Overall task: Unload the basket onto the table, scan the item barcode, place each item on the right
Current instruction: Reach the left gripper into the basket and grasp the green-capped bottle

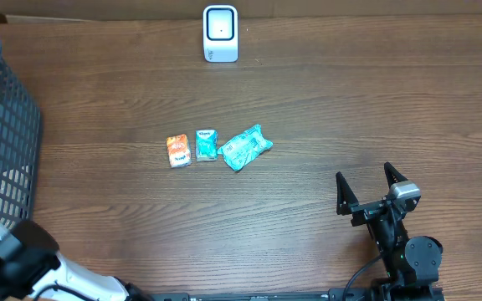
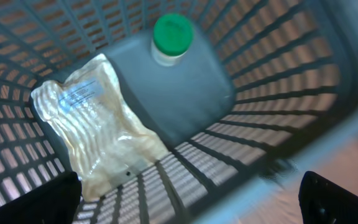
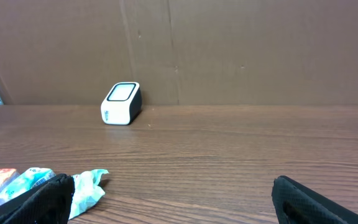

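Observation:
I should move my left gripper down into the basket next, because the green-capped bottle [image 2: 167, 57] is upright and clear of the pale pouch, and then close around its cap [image 2: 173, 34].
The white barcode scanner [image 1: 221, 33] stands at the table's far edge and also appears in the right wrist view as the scanner [image 3: 122, 94]. Three small items lie mid-table: an orange packet [image 1: 178, 150], a small teal packet [image 1: 206, 145] and a larger crumpled teal packet [image 1: 247, 147]. My right gripper [image 1: 372, 186] is open and empty, low over the table to the right of them. My left gripper [image 2: 191, 208] is open over the grey basket [image 2: 278, 74], with nothing between its fingers.
The basket [image 1: 2, 125] sits at the table's left edge. Inside it lie a white bottle with a green cap [image 2: 173, 31] and a pale plastic pouch [image 2: 95, 124]. A brown cardboard wall [image 3: 229, 50] backs the table. The left arm's white body [image 1: 15, 259] fills the near-left corner.

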Robot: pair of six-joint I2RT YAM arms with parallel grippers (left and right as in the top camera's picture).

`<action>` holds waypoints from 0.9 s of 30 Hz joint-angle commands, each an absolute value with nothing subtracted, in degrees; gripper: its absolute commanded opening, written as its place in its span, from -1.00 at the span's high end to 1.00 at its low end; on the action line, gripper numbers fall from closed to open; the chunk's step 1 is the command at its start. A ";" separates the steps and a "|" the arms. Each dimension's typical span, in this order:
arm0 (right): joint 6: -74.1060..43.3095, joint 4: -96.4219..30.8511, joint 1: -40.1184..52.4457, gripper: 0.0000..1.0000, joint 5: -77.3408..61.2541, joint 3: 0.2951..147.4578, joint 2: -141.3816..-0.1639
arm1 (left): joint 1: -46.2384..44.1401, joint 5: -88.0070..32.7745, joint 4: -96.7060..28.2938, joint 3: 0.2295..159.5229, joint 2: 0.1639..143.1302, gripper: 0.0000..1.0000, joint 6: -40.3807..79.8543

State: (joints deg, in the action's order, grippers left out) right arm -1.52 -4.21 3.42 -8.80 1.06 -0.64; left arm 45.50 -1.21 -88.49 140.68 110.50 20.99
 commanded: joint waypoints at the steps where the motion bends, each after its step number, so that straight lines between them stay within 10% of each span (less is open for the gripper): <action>1: -1.74 -3.97 3.53 -1.00 -9.10 0.47 -0.23 | 46.06 1.04 -86.61 140.62 114.48 -0.99 16.10; 27: -1.74 -3.97 3.53 -1.00 -9.10 0.47 -0.23 | 45.74 10.55 -72.86 140.59 133.71 -1.00 -0.45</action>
State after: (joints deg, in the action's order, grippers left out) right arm -1.50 -4.19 3.42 -8.80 1.06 -0.64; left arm 45.80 6.00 -73.54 140.27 131.90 2.31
